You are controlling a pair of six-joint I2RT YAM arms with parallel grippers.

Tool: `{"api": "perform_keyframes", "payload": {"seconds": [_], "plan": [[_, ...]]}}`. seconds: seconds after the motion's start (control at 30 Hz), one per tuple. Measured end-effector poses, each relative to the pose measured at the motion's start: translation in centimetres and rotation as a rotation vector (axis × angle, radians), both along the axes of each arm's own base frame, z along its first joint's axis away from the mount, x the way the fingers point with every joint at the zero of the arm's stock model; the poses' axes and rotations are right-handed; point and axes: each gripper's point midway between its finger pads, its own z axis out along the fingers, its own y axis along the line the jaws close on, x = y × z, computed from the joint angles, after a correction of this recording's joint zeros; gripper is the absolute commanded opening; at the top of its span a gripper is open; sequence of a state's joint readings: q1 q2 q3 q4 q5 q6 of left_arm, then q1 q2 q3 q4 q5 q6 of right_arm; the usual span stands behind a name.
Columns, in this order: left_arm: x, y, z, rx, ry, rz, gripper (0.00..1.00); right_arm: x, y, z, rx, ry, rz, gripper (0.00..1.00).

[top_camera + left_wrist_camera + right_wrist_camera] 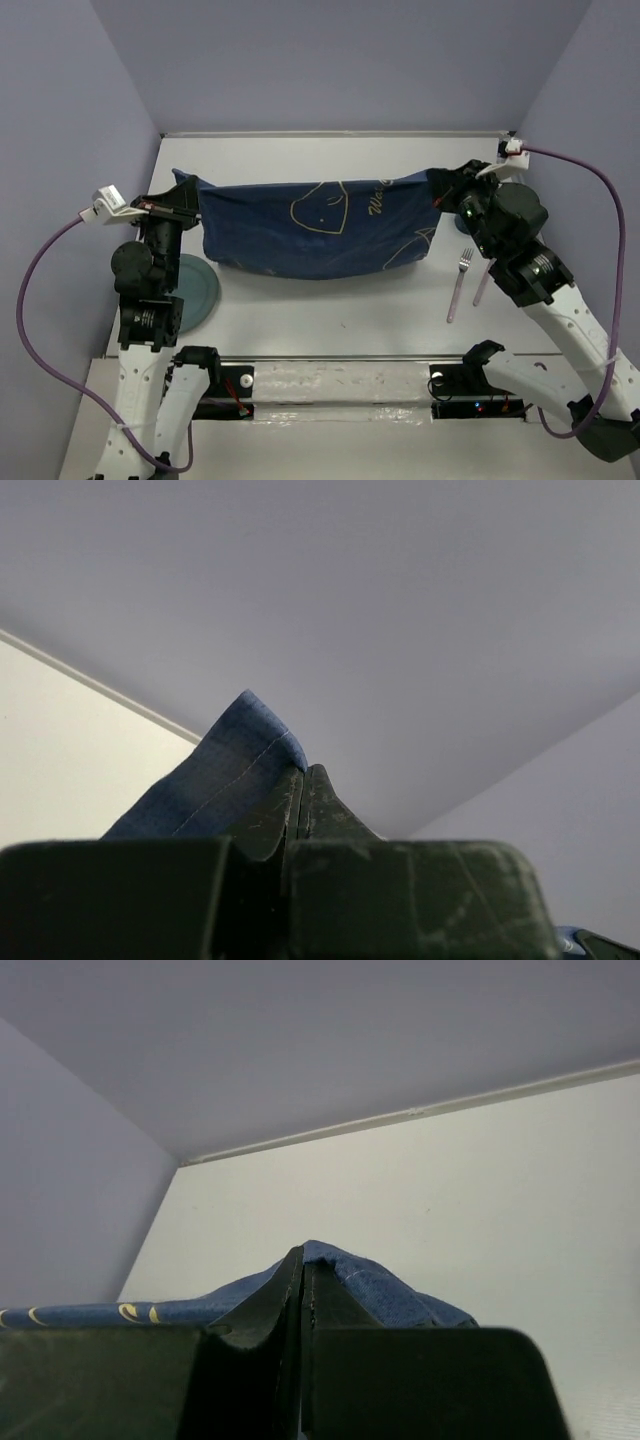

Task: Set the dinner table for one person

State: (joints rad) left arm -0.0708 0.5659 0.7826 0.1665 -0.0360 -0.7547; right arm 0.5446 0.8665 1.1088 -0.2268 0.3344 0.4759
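Observation:
My left gripper and my right gripper should pull the dark blue cloth (320, 235) toward the table's near edge (335, 335) while lowering it flat, because the cloth is sagging high above the table.
The dark blue cloth (315, 228) with pale line drawings hangs stretched above the white dinner table (330, 305). My left gripper (187, 205) is shut on the cloth's left corner (240, 760). My right gripper (440, 185) is shut on the cloth's right corner (370, 1285). The cloth sags in the middle between them. A round grey-green plate (200, 290) lies on the table at the left, partly under my left arm. A fork (459, 283) lies at the right beside another pale utensil (481, 285).
Purple-grey walls close the table at the back and sides. A white rail (330, 133) marks the far edge. The arm bases and a clear strip (335, 385) sit along the near edge. Purple cables loop from both wrists.

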Motion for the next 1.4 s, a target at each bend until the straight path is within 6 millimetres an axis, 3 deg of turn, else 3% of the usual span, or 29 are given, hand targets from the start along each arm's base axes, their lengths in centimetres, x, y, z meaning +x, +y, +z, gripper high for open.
{"api": "perform_keyframes", "payload": {"seconds": [0.2,0.3,0.47,0.53,0.57,0.63,0.67,0.8,0.9,0.93,0.97,1.0,1.03,1.1,1.17,1.23,1.27,1.33,1.4], "plan": [[3.8,-0.1,-2.4,0.002,0.086,0.008,0.0,4.1,0.9,-0.2,-0.126,0.036,-0.057,0.0],[7.9,-0.4,-4.4,0.002,0.177,0.01,0.0,7.5,1.6,-1.3,-0.201,0.07,-0.086,0.0],[14.9,-0.6,-6.2,0.012,0.304,0.006,0.0,14.7,-0.4,-2.1,-0.261,0.119,-0.159,0.0],[16.8,-1.2,-4.8,0.016,0.305,-0.014,0.0,17.0,-1.2,-1.2,-0.26,0.117,-0.171,0.0],[17.5,-1.4,-3.7,0.018,0.292,-0.023,0.0,18.3,-1.6,0.3,-0.25,0.09,-0.18,0.0],[18.8,-1.9,-0.7,0.021,0.243,-0.041,0.0,19.4,-2.1,2.5,-0.241,0.054,-0.192,0.0],[19.3,-2.1,2.0,0.022,0.19,-0.051,0.0,19.9,-2.4,5.0,-0.228,0.008,-0.199,0.0],[18.6,-2.5,6.2,0.023,0.092,-0.077,0.0,18.8,-3.1,11.1,-0.203,-0.12,-0.212,0.0],[17.6,-2.9,6.9,0.021,0.055,-0.099,0.0,17.2,-3.3,12.5,-0.199,-0.163,-0.203,0.0],[17.3,-3.0,6.3,0.019,0.05,-0.105,0.0,16.4,-3.4,11.8,-0.203,-0.156,-0.196,0.0],[16.8,-3.1,4.4,0.013,0.074,-0.115,0.0,16.0,-3.5,11.0,-0.204,-0.151,-0.191,0.0],[16.3,-3.1,3.4,0.011,0.081,-0.119,0.0,15.3,-3.6,9.0,-0.214,-0.116,-0.18,0.0],[15.7,-3.2,0.9,0.002,0.115,-0.124,0.0,14.8,-3.6,7.5,-0.217,-0.095,-0.17,0.0],[14.7,-3.2,-4.2,-0.016,0.199,-0.131,0.0,14.1,-3.5,2.6,-0.223,-0.024,-0.149,0.0],[13.4,-3.2,-10.9,-0.034,0.308,-0.131,0.0,13.1,-3.4,-5.0,-0.24,0.102,-0.124,0.0],[12.0,-3.1,-16.1,-0.047,0.404,-0.129,0.0,12.1,-3.4,-13.3,-0.258,0.264,-0.1,0.0],[10.9,-3.0,-19.2,-0.055,0.449,-0.124,0.0,11.6,-3.3,-16.2,-0.258,0.321,-0.088,0.0],[9.1,-2.8,-23.1,-0.064,0.511,-0.117,0.0,9.6,-3.1,-23.8,-0.256,0.482,-0.055,0.0],[6.7,-2.5,-28.1,-0.074,0.593,-0.103,0.0,7.7,-2.8,-28.4,-0.237,0.593,-0.028,0.0]]}}
